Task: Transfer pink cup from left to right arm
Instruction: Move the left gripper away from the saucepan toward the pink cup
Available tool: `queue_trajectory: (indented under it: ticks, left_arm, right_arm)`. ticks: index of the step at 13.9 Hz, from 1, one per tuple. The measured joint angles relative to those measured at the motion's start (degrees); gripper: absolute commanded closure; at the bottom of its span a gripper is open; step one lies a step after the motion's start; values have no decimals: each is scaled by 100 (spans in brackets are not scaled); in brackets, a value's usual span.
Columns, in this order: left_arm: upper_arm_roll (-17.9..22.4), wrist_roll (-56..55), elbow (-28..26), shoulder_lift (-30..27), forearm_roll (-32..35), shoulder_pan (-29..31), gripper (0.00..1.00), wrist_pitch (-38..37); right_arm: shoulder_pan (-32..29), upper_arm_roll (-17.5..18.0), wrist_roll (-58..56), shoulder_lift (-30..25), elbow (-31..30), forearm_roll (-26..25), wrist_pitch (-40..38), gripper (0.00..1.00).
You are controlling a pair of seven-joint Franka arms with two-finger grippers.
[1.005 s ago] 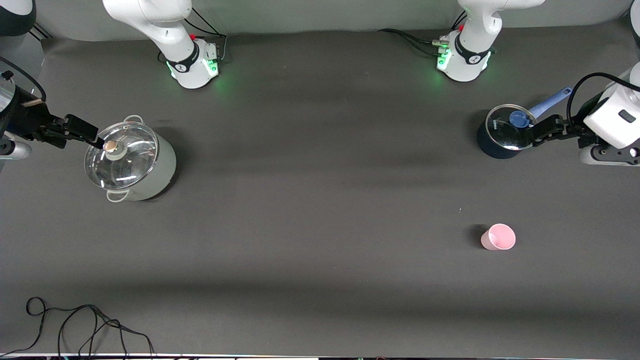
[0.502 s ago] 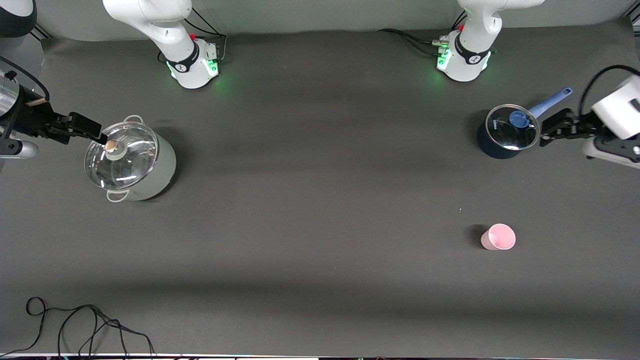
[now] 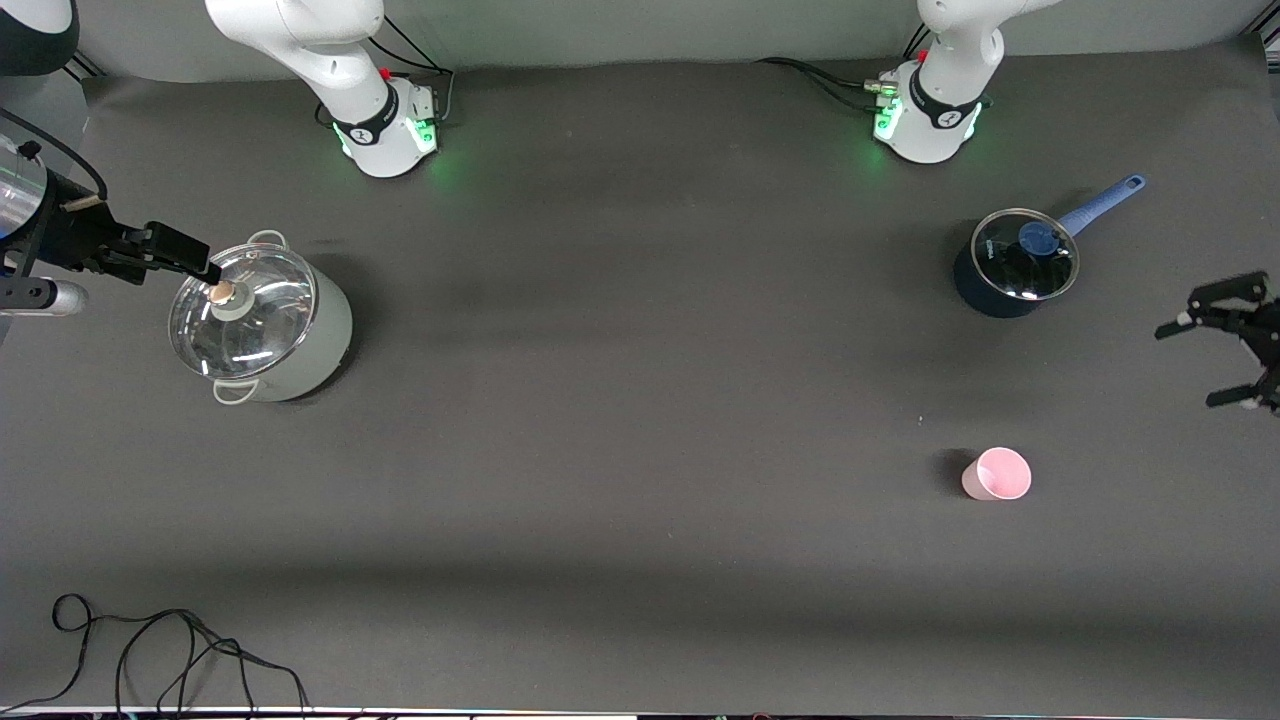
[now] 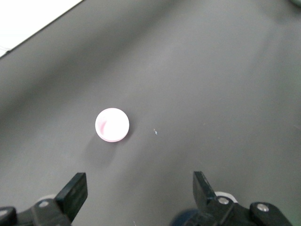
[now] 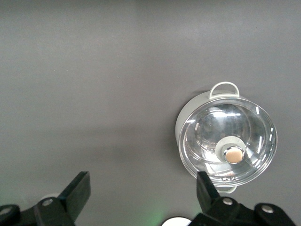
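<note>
Clear mat (image 3: 1110, 418) stretches from the left gripper's open fingers to the upright pink cup (image 3: 997, 475), so the robot should keep moving in until both fingers are on either side of the cup.
The pink cup (image 3: 997, 474) stands upright on the dark mat at the left arm's end of the table, its open mouth up. It also shows in the left wrist view (image 4: 112, 125), apart from the jaws. My left gripper (image 3: 1190, 365) hangs over bare mat at the table's edge, open wide and empty; its own view shows it (image 4: 138, 181) the same. My right gripper (image 3: 195, 265) is over the rim of the white pot's glass lid, open and empty, as its wrist view (image 5: 141, 181) shows.
A white pot with a glass lid (image 3: 262, 320) stands at the right arm's end and shows in the right wrist view (image 5: 225, 143). A dark blue saucepan with lid and blue handle (image 3: 1015, 265) stands farther from the front camera than the cup. A black cable (image 3: 150, 650) lies at the front edge.
My left gripper has left the blue saucepan's lid, swung out toward the table's edge and turned, its fingers now spread wide. The right gripper has barely moved. The cup has not moved.
</note>
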Motion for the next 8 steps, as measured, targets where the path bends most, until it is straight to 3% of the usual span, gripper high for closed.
queue_trajectory:
  ticks: [8]
  left_arm:
    - [-19, 4654, -28, 2579, -2435, 1146, 1, -141]
  right_arm:
    - [3, 0, 0, 3, 2, 0, -1, 0]
